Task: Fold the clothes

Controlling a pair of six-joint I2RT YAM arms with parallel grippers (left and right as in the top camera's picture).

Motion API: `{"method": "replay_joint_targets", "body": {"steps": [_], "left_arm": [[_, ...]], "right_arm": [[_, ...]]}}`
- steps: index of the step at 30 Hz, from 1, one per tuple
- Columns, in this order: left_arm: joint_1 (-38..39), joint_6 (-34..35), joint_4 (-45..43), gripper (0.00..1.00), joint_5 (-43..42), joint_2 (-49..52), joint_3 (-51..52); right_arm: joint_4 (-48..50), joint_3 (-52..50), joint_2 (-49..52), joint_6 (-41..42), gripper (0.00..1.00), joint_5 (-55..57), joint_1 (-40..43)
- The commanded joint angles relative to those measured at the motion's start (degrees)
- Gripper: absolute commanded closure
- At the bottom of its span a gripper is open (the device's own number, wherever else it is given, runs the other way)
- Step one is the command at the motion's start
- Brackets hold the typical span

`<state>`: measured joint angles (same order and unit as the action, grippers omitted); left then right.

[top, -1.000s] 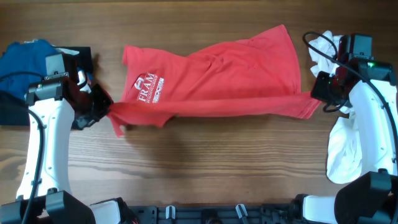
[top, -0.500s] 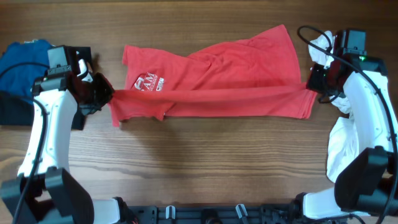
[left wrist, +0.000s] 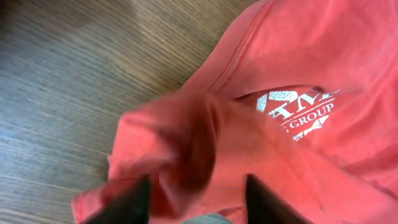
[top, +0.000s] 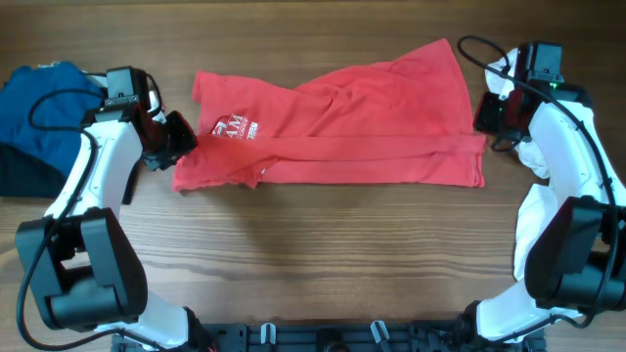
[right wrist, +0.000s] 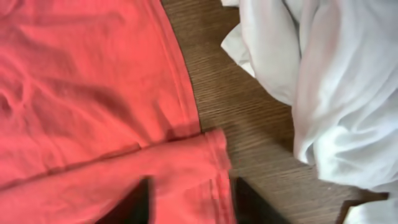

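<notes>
I should take the cloth's end (top: 203,170) near the lettering with my left gripper while my right gripper pulls the cloth's opposite corner (top: 473,169) tight, because that end is bunched up.
The red T-shirt (top: 342,117) lies flat across the middle of the table, its near edge folded up into a long band over the body. The fold partly covers the white lettering (top: 235,128). My left gripper (top: 179,137) hovers at the shirt's left end, open, with loose, blurred red cloth (left wrist: 186,143) under its parted jaws. My right gripper (top: 486,115) is at the right end, also open, and the folded corner (right wrist: 205,162) lies on the wood between its fingers. Neither holds the cloth.
A white garment (top: 543,225) lies bunched under the right arm, close to the shirt's right edge (right wrist: 336,74). A blue garment (top: 44,93) sits at the far left with a black one (top: 20,171) just below it. Bare wood runs along the front.
Both grippers carried the shirt's near edge away from the front, laid it on the body as a band, and opened. The stretched cloth has gone slack.
</notes>
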<state>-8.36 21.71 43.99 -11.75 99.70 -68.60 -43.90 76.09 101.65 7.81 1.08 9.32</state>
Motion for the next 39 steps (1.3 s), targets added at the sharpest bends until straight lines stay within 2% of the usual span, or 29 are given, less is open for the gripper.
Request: {"method": "replay_joint_targets", "body": {"steps": [1,5,10,11,13,18,21,24,26,27,28,31,32,35,39], "left_arm": [[-0.83,-0.28,0.35,0.45,0.94,-0.98,0.13],[-0.98,-0.26,0.63,0.43,3.17,-3.69,0.13],[2.34,-0.28,3.63,0.66,1.55,-3.91,0.76],[3.65,-0.26,3.45,0.68,1.55,-3.91,1.22],[5.75,-0.28,1.42,0.66,2.54,-3.91,3.04],[6.54,-0.26,-8.72,0.64,4.13,-3.89,11.78],[6.54,-0.26,-12.17,0.57,7.43,-3.43,14.80],[6.54,-0.26,-15.17,0.55,7.37,-2.21,16.79],[6.49,-0.24,-16.00,0.54,8.22,-1.25,17.00],[6.49,-0.24,-16.41,0.52,8.44,-0.68,17.00],[6.49,-0.22,-16.65,0.51,8.41,-0.17,17.00],[6.49,-0.24,-16.13,0.50,8.41,1.42,17.00],[6.49,-0.24,-15.65,0.51,8.41,1.64,17.00],[6.49,-0.24,-13.03,0.51,8.41,1.68,17.00],[6.49,2.47,-6.32,0.56,11.08,1.68,17.00]], "right_arm": [[-0.33,-0.42,0.94,-0.35,0.50,0.20,-0.35],[-3.74,-0.42,0.94,-0.31,0.50,0.22,-0.35],[-7.08,-1.57,1.07,-0.39,0.51,-2.93,-0.37],[-6.47,-2.75,1.07,-0.37,0.51,-3.63,-0.35],[-4.35,-5.88,1.11,-1.53,0.50,-5.68,-0.35],[1.64,-12.09,1.11,-1.81,0.40,-6.38,-0.37],[5.57,-15.15,1.11,-1.86,0.40,-8.09,-0.35],[8.09,-17.75,1.11,-1.84,0.41,-8.02,-0.35],[9.51,-19.23,1.11,-1.81,0.45,-8.04,-0.35],[9.88,-19.69,1.11,-1.77,0.51,-8.07,-0.35],[10.27,-20.17,1.11,-1.70,0.63,-8.04,-0.35],[10.43,-20.85,1.11,-1.70,0.92,-8.04,-0.35],[10.40,-20.92,1.11,-1.66,0.96,-8.04,-0.35],[9.16,-21.00,1.11,-1.55,0.96,-7.74,-0.35],[3.72,-21.00,1.11,4.48,0.96,-0.66,-0.35]]}}
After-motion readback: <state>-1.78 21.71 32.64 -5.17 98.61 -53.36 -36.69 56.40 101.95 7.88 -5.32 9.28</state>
